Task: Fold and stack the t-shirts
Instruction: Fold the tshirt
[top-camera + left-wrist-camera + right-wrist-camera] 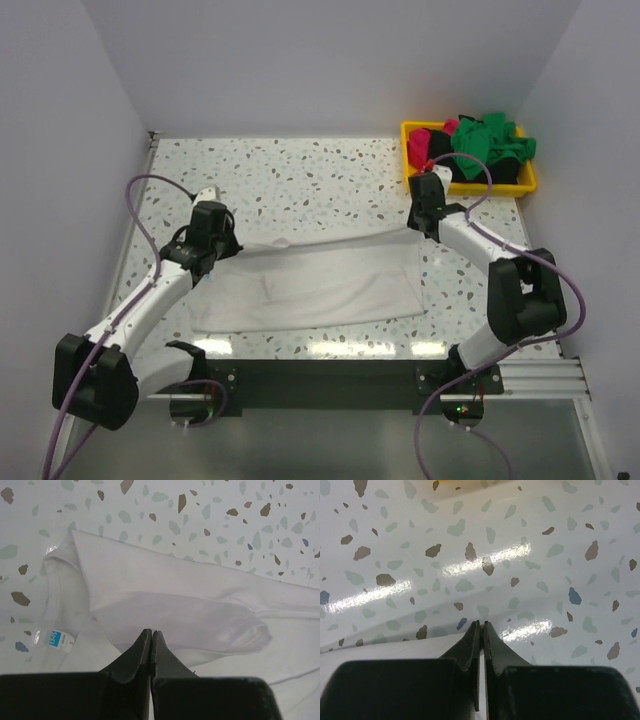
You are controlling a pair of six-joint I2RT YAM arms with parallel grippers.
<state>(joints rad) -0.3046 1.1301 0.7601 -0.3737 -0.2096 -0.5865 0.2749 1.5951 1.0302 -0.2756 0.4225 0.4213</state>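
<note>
I should go on lowering my left gripper's end until it rests on the cloth (pixel 245 282) below, because the white t-shirt's upper edge (pixel 338 240) runs straight to my right gripper.
A large white t-shirt (pixel 320 285) lies folded into a long band across the table's middle, its upper edge stretched between my two grippers. The left gripper (pixel 220 250) is shut at the band's upper left end; in the left wrist view its tips (pixel 151 631) meet over a folded sleeve (pixel 200 625), beside the collar and size label (pixel 56 639). At the shirt's upper right corner the right gripper (pixel 422 226) is shut, with the white cloth edge (pixel 380 650) running into its closed tips (pixel 481 623). Green (pixel 490 140), pink (pixel 448 128) and black (pixel 500 175) t-shirts lie heaped in the bin.
The yellow plastic bin (pixel 410 150) stands at the back right corner, just behind the right gripper. Grey walls enclose the speckled table (pixel 300 180) on the left, back and right. A black base rail (pixel 330 380) runs along the near edge.
</note>
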